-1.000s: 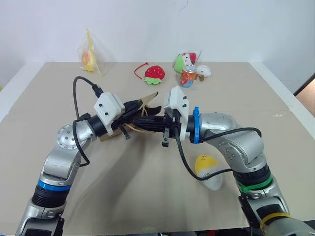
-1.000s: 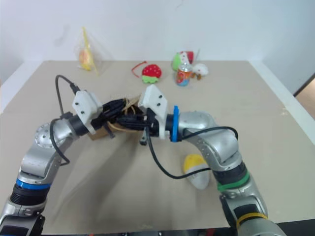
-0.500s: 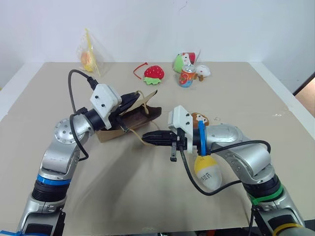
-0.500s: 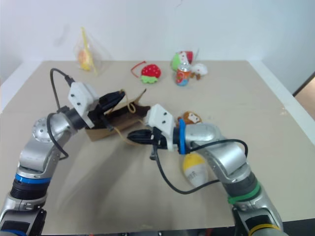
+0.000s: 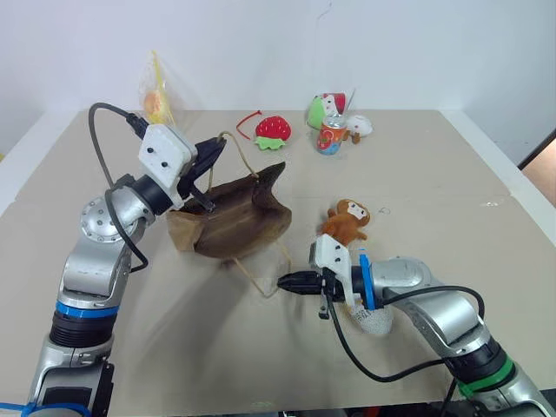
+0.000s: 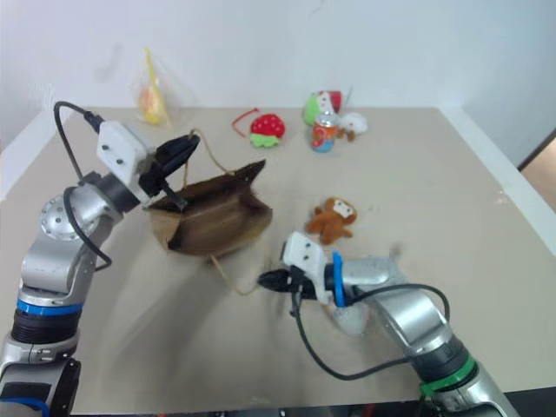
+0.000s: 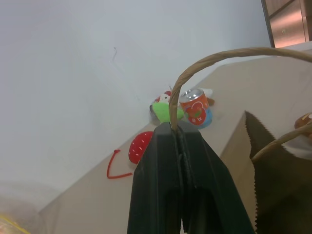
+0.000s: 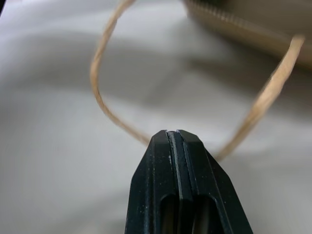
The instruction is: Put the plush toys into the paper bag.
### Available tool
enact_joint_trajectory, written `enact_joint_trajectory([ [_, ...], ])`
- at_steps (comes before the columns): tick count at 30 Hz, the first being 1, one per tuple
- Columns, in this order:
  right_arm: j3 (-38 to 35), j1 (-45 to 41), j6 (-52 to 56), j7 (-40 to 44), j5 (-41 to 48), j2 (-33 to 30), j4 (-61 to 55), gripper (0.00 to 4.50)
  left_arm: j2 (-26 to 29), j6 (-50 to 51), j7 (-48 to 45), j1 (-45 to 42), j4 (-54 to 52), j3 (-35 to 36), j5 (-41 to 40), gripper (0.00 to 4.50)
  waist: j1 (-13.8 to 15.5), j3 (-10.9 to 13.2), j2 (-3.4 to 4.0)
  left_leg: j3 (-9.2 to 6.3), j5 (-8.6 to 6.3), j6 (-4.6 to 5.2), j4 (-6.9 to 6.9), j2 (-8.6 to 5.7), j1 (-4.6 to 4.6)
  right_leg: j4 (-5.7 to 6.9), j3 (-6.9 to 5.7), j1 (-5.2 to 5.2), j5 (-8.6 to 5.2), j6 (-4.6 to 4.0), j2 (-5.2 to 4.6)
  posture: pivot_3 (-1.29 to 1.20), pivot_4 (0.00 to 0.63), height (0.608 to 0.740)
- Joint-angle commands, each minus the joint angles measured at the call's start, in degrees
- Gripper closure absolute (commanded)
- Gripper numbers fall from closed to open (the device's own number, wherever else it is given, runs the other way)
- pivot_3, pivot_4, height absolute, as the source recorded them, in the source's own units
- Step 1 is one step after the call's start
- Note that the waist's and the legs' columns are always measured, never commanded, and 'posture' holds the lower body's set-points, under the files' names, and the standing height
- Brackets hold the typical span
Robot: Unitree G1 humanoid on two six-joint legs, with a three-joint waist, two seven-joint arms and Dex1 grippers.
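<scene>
I should back my right gripper off and reach it inside the bag's opening [image 5: 245, 219] to spread it open, because the paper bag's lower handle [image 5: 263, 291] hangs loose at my right gripper's fingers.
The brown paper bag [image 5: 236, 222] lies on the table with its mouth pulled open. My left gripper [image 5: 217, 148] is shut on the bag's upper cord handle [image 7: 204, 63] and holds it raised. My right gripper [image 5: 283, 282] is shut on nothing, low over the other handle [image 8: 105, 105], out in front of the bag. The brown monkey plush [image 5: 347, 220] sits on the table just right of the bag. The egg-shaped plush [image 5: 375, 321] lies under my right forearm, mostly hidden.
At the far edge stand a red strawberry plush [image 5: 273, 129], a drink can [image 5: 331, 135] and small white-and-green toys [image 5: 323, 108]. A clear plastic bag [image 5: 156, 97] lies far left. A red cord [image 5: 247, 122] lies beside the strawberry.
My right gripper has dropped down and toward the near side. The left gripper rose with its handle. The bag's mouth has spread open, and the monkey now shows.
</scene>
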Motion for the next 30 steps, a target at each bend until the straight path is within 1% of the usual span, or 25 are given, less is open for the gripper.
enact_joint_trajectory([
  [1,-3.1,-2.8,-0.7,0.4,1.5,1.1,-0.9,4.4,0.3,-1.9,-1.6,1.1,-3.8,-1.2,0.0,4.5,0.0,0.0,0.0,0.0,0.0,0.0,0.0,0.0,0.0,0.0,0.0,0.0,0.0,0.0,0.01,0.0,0.15,0.74],
  [6,-6.9,-7.8,1.8,0.9,5.0,0.9,-3.4,4.4,0.8,-3.5,-3.0,2.9,-4.5,-2.0,0.7,4.5,0.0,0.0,0.0,0.01,0.0,0.0,0.0,0.01,-0.01,0.0,0.02,-0.02,0.0,0.0,0.01,0.0,0.15,0.74],
  [10,-11.7,-12.1,2.0,1.9,6.9,-0.9,-2.2,4.4,0.2,-2.8,-3.1,3.3,-4.5,-1.5,0.0,4.5,0.0,0.0,0.0,-0.02,0.0,0.0,0.0,0.0,-0.02,0.0,-0.02,-0.02,0.0,-0.01,0.01,0.0,0.15,0.74],
  [13,-13.6,-15.0,1.9,2.2,8.3,-1.0,-1.7,4.4,0.1,-2.5,-3.4,4.4,-5.3,-1.6,-0.4,4.5,0.0,0.0,0.0,0.03,0.0,0.0,-0.01,-0.01,-0.02,0.0,0.04,-0.02,0.0,-0.01,-0.01,0.0,0.15,0.74],
  [16,-14.8,-19.4,3.1,1.7,10.2,0.2,-1.9,4.4,-0.2,-2.6,-3.5,5.2,-5.8,-2.0,-0.3,4.5,0.0,0.0,0.0,0.0,0.0,0.0,-0.02,0.02,-0.02,-0.01,0.03,-0.02,-0.01,-0.01,-0.02,0.0,0.15,0.74],
  [19,-15.1,-23.3,5.5,-0.1,13.2,3.2,-2.8,4.4,-0.8,-3.2,-3.9,5.0,-5.5,-2.2,-0.8,4.5,0.0,0.0,0.0,-0.04,0.0,0.0,-0.02,0.05,-0.02,0.0,-0.01,-0.03,0.0,-0.02,0.0,0.0,0.15,0.74],
  [21,-15.0,-24.1,6.5,-1.1,14.1,4.6,-2.3,4.4,-0.5,-3.9,-5.5,5.2,-5.4,-2.8,-1.1,4.5,-0.1,0.0,0.0,0.01,0.0,0.0,-0.02,0.07,-0.01,0.01,0.03,-0.04,0.01,-0.05,0.01,0.0,0.15,0.74],
  [23,-14.1,-23.5,5.7,-0.3,12.7,3.8,-1.5,4.4,0.3,-5.0,-7.7,6.6,-5.7,-3.2,-1.5,4.5,0.0,0.0,0.0,-0.02,0.0,0.0,-0.02,0.06,-0.02,0.01,-0.01,-0.02,0.0,-0.05,-0.01,0.0,0.15,0.74],
  [27,-13.5,-20.7,4.8,3.4,11.3,-0.2,-0.9,4.4,2.5,-6.1,-13.4,9.8,-7.9,-3.9,-4.4,4.5,0.0,0.0,0.0,0.02,-0.02,0.02,-0.03,0.0,-0.07,-0.03,0.01,-0.04,-0.03,-0.03,-0.1,0.0,0.15,0.74],
  [30,-12.9,-18.8,3.3,6.1,10.2,-2.8,-0.5,4.4,4.2,-3.9,-17.5,11.9,-9.9,-4.6,-8.0,4.5,0.0,0.0,0.0,0.04,-0.03,0.04,-0.02,-0.04,-0.08,-0.04,0.02,-0.05,-0.04,-0.02,-0.14,0.0,0.15,0.74],
])
